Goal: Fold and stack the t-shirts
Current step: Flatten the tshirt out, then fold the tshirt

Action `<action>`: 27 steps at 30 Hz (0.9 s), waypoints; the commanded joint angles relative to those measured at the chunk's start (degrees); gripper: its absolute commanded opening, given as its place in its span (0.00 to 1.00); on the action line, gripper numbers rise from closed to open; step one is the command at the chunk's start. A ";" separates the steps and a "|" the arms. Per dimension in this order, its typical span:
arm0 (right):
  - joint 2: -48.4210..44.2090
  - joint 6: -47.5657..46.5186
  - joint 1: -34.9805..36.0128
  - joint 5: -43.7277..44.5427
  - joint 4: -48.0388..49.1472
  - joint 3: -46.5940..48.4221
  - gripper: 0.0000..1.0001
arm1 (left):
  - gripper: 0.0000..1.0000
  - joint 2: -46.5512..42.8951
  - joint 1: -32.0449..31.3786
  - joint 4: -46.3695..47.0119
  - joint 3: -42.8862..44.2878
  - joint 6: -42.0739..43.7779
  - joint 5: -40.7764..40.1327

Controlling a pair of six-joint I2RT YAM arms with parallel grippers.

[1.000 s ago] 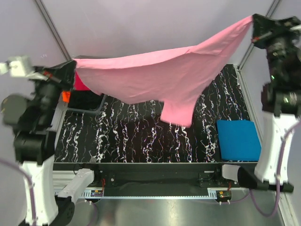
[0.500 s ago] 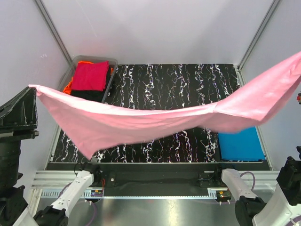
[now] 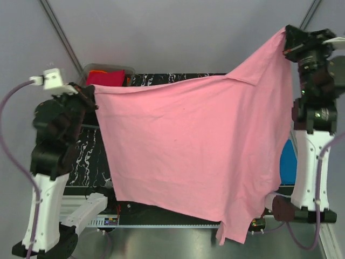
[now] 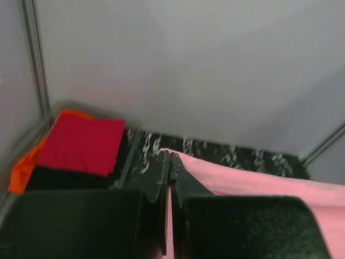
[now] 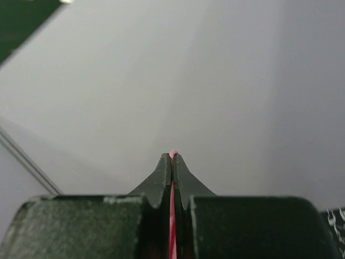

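The light pink t-shirt is held in my right gripper by its sleeve [image 3: 265,56], so I should put the t-shirt down, fold the sleeve in, and then take hold of the t-shirt's shoulder.
The light pink t-shirt [image 3: 194,151] hangs spread out like a curtain between both raised grippers, its lower edge past the table's near edge. My left gripper [image 3: 92,90] is shut on its left corner; in the left wrist view [image 4: 170,155] pink cloth [image 4: 253,181] runs out to the right of the closed jaws. My right gripper [image 3: 287,33] is shut on the right corner, held higher; a pink sliver [image 5: 172,154] shows between its closed jaws. The folded bright blue t-shirt [image 3: 286,162] is mostly hidden behind the pink one at the right.
A clear bin [image 3: 89,70] at the back left holds a folded crimson shirt [image 3: 105,77] on orange [image 4: 21,167] and black [image 4: 59,177] ones. The black marbled table [image 3: 86,156] is mostly covered from view. Frame posts stand at the back corners.
Both arms lowered the pink shirt a little from a high, sagging stretch; it now hangs flat and vertical, with the right corner higher than the left.
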 commanded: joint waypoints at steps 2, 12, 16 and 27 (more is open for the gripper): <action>5.47 0.91 0.12 -1.74 5.72 -9.68 0.00 | 0.00 5.94 -0.06 5.63 -11.33 3.42 -5.32; 30.58 -0.24 0.91 -7.01 16.11 -15.42 0.00 | 0.00 29.48 3.63 23.30 -22.43 4.57 -4.53; 39.40 -1.73 1.43 -8.68 14.98 -9.10 0.00 | 0.00 39.59 4.42 23.48 -15.24 4.92 -1.37; 44.52 -2.35 1.52 -8.69 8.13 -6.09 0.00 | 0.00 51.30 5.22 21.46 -9.42 5.62 1.01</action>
